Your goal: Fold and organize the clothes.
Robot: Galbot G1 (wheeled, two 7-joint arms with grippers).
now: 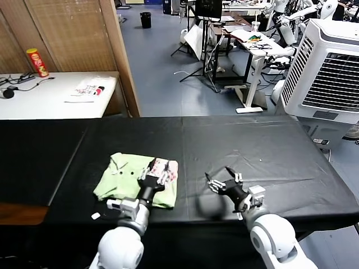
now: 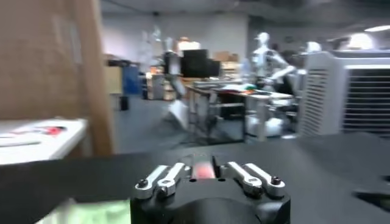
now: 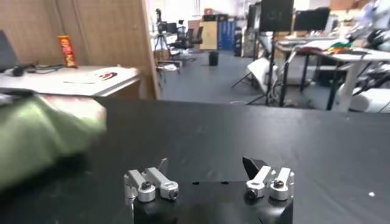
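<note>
The folded shirt lies slanted, and my left gripper is over the shirt's printed end. My right gripper should therefore grab that end and pull the shirt straight.
The clothes are one pale light-green shirt lying folded on the black table near its front edge, left of centre. A red-pink print shows at its right end. My left gripper hovers over that printed end; in the left wrist view its fingers stand apart with red-pink showing between them, and green cloth lies below. My right gripper sits open over bare table to the shirt's right, holding nothing. The right wrist view shows the shirt off to one side of that gripper.
A white side table at the back left carries a white printed packet and a red can. A wooden partition stands behind it. A white air cooler stands at the right. A small white part of my left arm shows near the front edge.
</note>
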